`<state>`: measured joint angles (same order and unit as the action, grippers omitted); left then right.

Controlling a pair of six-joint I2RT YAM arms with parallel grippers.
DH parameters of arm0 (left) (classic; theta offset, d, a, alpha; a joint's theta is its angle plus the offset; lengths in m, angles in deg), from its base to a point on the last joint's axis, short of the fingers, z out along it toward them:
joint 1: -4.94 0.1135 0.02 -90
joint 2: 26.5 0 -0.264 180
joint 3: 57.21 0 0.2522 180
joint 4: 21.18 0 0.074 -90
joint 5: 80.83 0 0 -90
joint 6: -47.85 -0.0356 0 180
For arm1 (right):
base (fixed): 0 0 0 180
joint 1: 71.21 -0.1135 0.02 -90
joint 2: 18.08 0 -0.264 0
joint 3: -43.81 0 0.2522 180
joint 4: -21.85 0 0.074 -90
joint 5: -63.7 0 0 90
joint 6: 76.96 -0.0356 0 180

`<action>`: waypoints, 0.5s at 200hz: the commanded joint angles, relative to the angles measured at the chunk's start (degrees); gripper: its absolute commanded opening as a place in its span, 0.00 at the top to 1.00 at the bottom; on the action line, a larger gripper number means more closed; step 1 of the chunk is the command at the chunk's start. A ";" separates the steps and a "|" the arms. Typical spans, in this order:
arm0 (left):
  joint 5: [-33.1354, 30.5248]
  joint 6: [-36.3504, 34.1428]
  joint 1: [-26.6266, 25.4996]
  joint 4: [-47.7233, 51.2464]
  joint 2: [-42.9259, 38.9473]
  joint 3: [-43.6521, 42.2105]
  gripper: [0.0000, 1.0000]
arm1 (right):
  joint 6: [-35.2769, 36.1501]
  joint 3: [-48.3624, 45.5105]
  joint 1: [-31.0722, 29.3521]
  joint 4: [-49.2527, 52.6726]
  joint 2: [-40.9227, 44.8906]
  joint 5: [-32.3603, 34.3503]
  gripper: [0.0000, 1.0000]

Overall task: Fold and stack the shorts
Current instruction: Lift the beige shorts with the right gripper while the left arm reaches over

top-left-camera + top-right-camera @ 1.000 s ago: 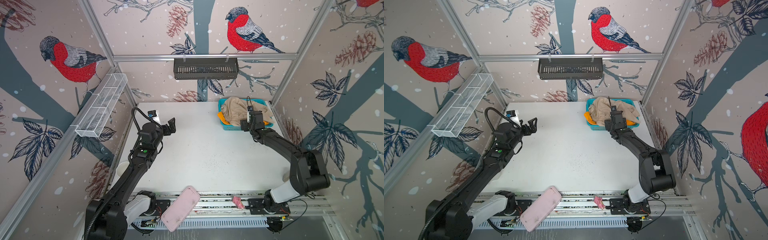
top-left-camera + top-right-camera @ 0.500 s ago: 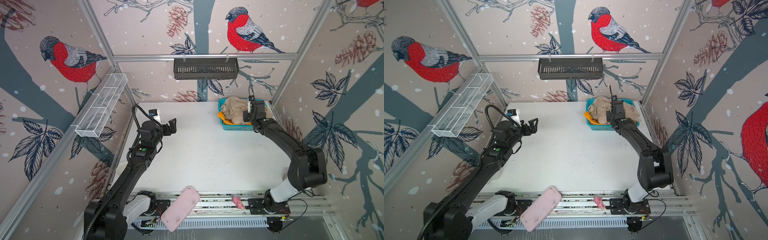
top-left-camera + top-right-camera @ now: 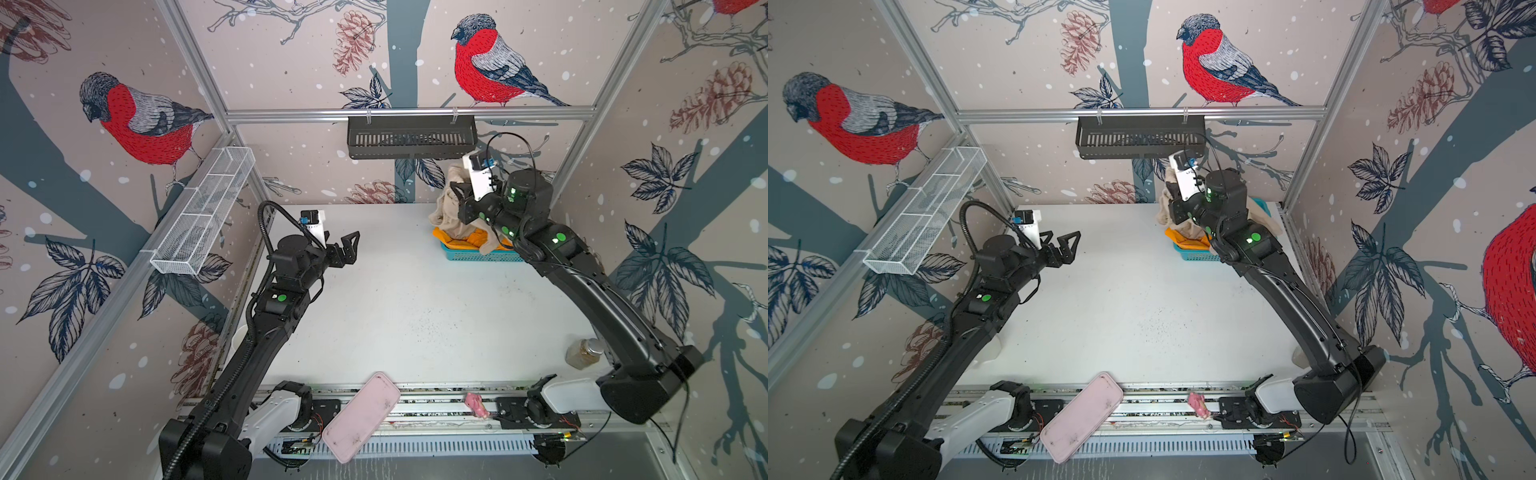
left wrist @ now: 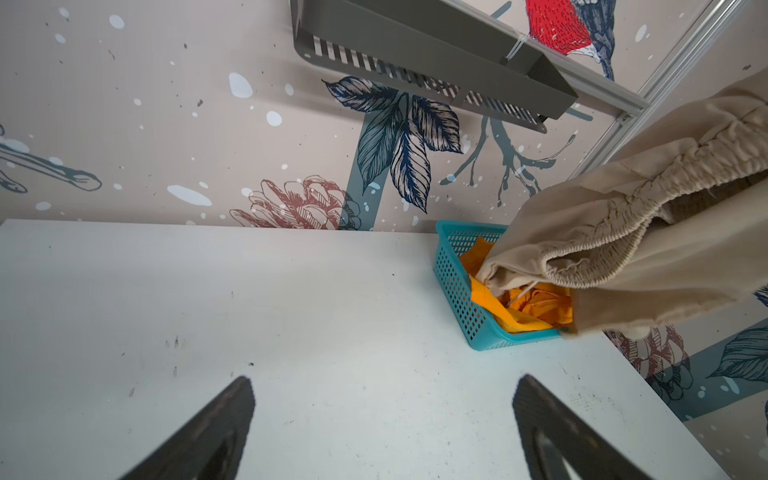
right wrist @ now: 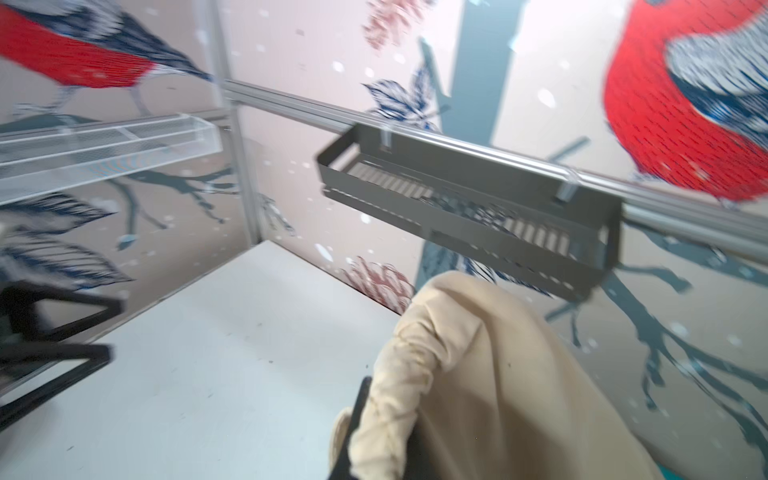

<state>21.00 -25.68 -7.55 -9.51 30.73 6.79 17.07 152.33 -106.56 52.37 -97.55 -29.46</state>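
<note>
With the beige shorts hanging bunched (image 3: 445, 209) from my right gripper, my left gripper should come in and take the waistband's loose end (image 4: 577, 274) before I lay them flat.
The beige shorts (image 3: 445, 210) (image 3: 1168, 208) hang from my right gripper (image 3: 461, 200) (image 3: 1174, 204), which is shut on their gathered waistband (image 5: 395, 399) and held above the teal basket (image 3: 478, 255) (image 3: 1196, 255). One trailing end still drapes into the basket. The orange shorts (image 3: 473, 240) (image 4: 536, 305) lie crumpled inside the basket (image 4: 457, 282). In the left wrist view the beige shorts (image 4: 623, 232) hang over the basket. My left gripper (image 3: 347, 247) (image 4: 382, 415) is open with nothing between its fingers, above the table's left side, well away from the basket.
A black slotted shelf (image 3: 411, 137) hangs on the back rail just above my right gripper. A white wire rack (image 3: 203, 216) runs along the left wall. A pink tray (image 3: 361, 415) and a small pink object (image 3: 476, 405) lie at the front rail; a jar (image 3: 584, 353) stands front right.
My right gripper went from open over the basket to shut on the beige shorts, then rose and pulled them up out of the basket. The left arm has barely moved.
</note>
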 commanded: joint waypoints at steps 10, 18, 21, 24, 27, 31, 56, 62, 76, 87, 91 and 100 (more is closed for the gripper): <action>0.44 -2.59 -0.08 1.62 -3.21 1.43 0.03 | 3.96 5.23 -6.45 1.31 0.75 -4.85 0.98; 1.24 -3.33 -0.07 2.05 -4.10 1.57 0.03 | 4.62 5.83 -7.81 1.43 0.72 -4.58 0.98; 1.52 -3.73 -0.08 2.19 -4.43 1.51 0.03 | 4.96 6.01 -8.11 1.44 0.71 -4.32 0.98; 1.53 -3.98 -0.08 2.42 -4.86 1.60 0.03 | 5.25 6.12 -8.55 1.44 0.83 -3.98 0.98; 1.42 -4.11 -0.08 2.70 -5.31 1.57 0.03 | 5.47 6.25 -8.73 1.44 0.73 -3.74 0.98; 1.01 -4.16 -0.08 3.01 -5.95 1.53 0.03 | 5.62 6.23 -8.84 1.43 0.73 -3.41 0.98; 1.97 -5.46 -0.07 2.74 -9.67 0.07 0.03 | 5.81 3.79 -7.46 1.18 0.54 -2.95 0.98; 3.96 -5.40 -0.08 1.29 -10.10 -0.93 0.03 | 5.50 2.75 -6.71 1.09 0.58 -3.65 0.98; 10.19 -5.23 -0.16 -2.67 -9.68 -3.22 0.03 | 3.74 -0.35 -4.08 0.79 0.99 -5.98 0.98; 15.59 -4.94 -0.58 -5.79 -8.06 -4.71 0.03 | 1.99 -3.47 -1.24 -0.59 2.25 -9.30 0.98; 17.22 -4.90 -0.81 -6.99 -7.34 -5.13 0.03 | 1.16 -4.77 -0.11 -1.41 2.99 -11.09 0.98; 19.94 -5.19 -1.49 -8.42 -5.41 -5.50 0.03 | -0.77 -7.60 2.82 -3.53 4.70 -14.90 0.98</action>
<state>29.31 -30.12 -8.03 -11.32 22.17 2.94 20.75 149.57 -108.68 53.96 -96.08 -35.51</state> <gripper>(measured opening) 0.970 0.076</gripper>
